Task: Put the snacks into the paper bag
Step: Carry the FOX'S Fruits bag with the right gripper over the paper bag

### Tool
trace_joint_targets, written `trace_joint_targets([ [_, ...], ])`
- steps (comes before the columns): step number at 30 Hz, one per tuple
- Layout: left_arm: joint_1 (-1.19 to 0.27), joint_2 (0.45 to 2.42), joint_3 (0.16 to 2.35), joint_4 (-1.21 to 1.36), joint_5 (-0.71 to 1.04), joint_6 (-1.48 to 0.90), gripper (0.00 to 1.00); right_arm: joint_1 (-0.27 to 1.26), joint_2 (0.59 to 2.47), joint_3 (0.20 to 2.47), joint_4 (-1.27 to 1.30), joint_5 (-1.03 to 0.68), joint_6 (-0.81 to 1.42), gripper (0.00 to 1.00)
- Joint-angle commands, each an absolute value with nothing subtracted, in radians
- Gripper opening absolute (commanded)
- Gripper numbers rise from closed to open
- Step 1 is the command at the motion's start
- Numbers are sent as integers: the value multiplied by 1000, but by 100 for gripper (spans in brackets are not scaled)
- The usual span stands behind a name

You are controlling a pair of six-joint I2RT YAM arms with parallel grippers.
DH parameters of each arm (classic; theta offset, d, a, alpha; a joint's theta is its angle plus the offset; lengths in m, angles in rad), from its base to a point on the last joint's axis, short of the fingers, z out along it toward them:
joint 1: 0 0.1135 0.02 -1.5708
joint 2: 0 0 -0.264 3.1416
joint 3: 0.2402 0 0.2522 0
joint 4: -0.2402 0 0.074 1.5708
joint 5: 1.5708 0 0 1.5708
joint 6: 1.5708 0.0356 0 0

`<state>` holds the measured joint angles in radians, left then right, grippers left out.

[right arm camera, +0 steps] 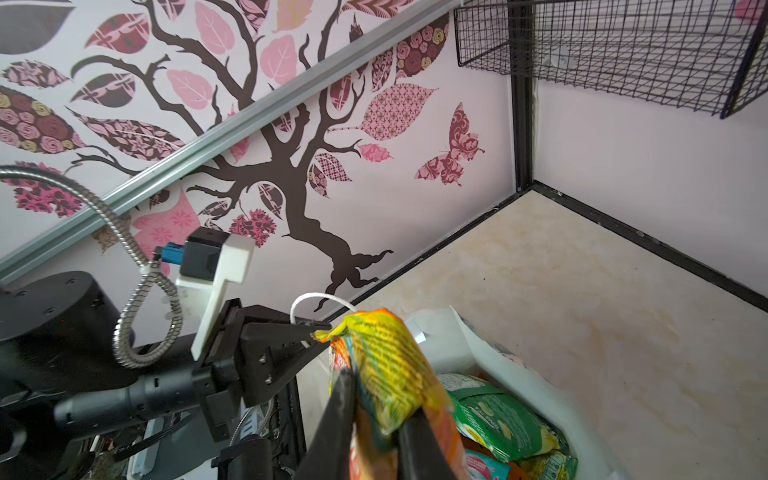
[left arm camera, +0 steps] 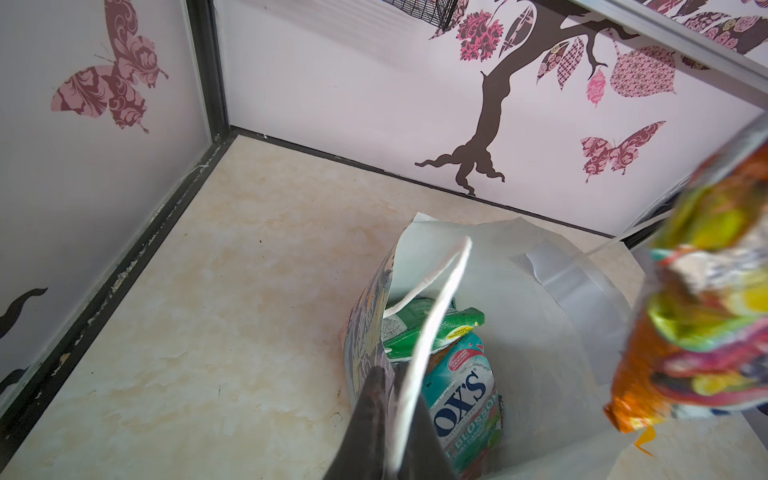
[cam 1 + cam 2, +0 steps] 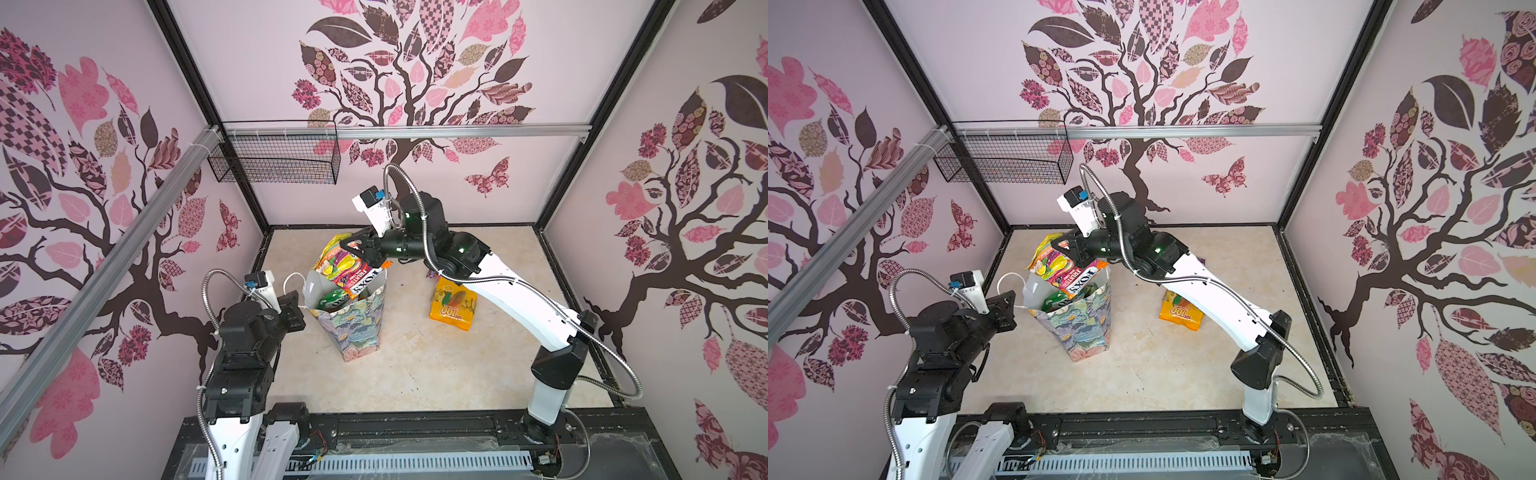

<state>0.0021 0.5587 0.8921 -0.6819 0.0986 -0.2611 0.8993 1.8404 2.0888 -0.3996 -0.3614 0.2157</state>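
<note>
The orange multicolour pouch [image 3: 349, 274] is hanging over the paper bag's opening [image 3: 321, 289], so I should keep lowering the pouch with my right gripper until it goes below the bag's rim, and then let go.
The floral paper bag [image 3: 359, 328] [image 3: 1086, 332] stands upright and open on the left part of the table. My left gripper [image 3: 304, 308] [image 2: 395, 419] is shut on the bag's white cord handle [image 2: 436, 316]. My right gripper [image 3: 353, 246] [image 1: 378, 409] is shut on an orange multicolour FOX'S snack pouch [image 3: 353, 268] [image 1: 390, 365]. That pouch hangs over the bag's mouth with its lower end inside. A green pouch [image 2: 419, 328] [image 1: 494, 419] and a teal FOX'S pouch [image 2: 461, 399] lie in the bag. An orange-yellow pouch [image 3: 453, 305] [image 3: 1181, 311] lies flat on the table, right of the bag, under the right arm.
A black wire basket [image 3: 276, 153] hangs on the back wall rail at the upper left. Patterned walls close in the marbled tabletop [image 3: 415, 374] on three sides. The right arm [image 3: 511, 299] stretches across the right half of the table.
</note>
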Motion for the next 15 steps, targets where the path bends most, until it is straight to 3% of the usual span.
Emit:
trace_joint_targets([
  [1, 7, 551, 879, -667, 99, -252, 11, 909, 1885, 2143, -341, -330, 184, 0],
  [15, 9, 550, 881, -665, 106, -252, 11, 908, 2013, 2274, -500, -379, 146, 0],
])
